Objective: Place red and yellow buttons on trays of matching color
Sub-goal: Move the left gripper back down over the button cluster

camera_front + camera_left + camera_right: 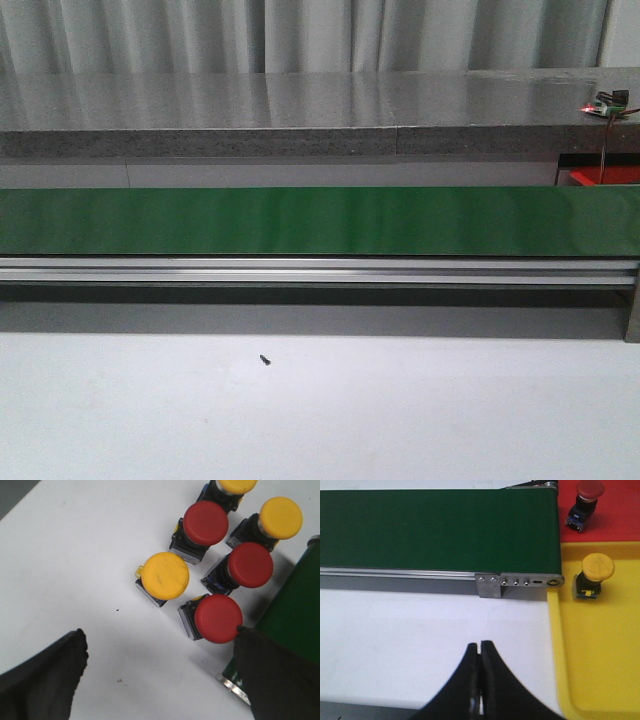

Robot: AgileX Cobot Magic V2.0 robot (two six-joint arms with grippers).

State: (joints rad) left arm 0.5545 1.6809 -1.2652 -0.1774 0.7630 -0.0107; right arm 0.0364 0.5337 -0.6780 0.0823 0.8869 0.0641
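The yellow button (165,576) should stay upright as it rides along once the robot sets it on the green conveyor belt, because its boxy base (150,594) suits the flat belt.
In the left wrist view a cluster of buttons stands on the white table: three red buttons (218,618), (250,565), (205,523) and three yellow buttons (165,575), (280,518), (237,485). My left gripper (160,645) hangs open over bare table beside the nearest red button, one fingertip (245,635) overlapping that cap's edge in the view from well above. In the right wrist view my right gripper (480,647) is shut and empty over the white table. A yellow button (594,575) stands on the yellow tray (600,665), and a red button (585,502) stands on the red tray (620,520).
The green conveyor belt (320,221) with its aluminium rail (320,270) crosses the front view; neither arm shows there. A small black speck (265,360) lies on the white table. The belt's end (530,580) borders both trays. Belt edge (295,610) lies beside the button cluster.
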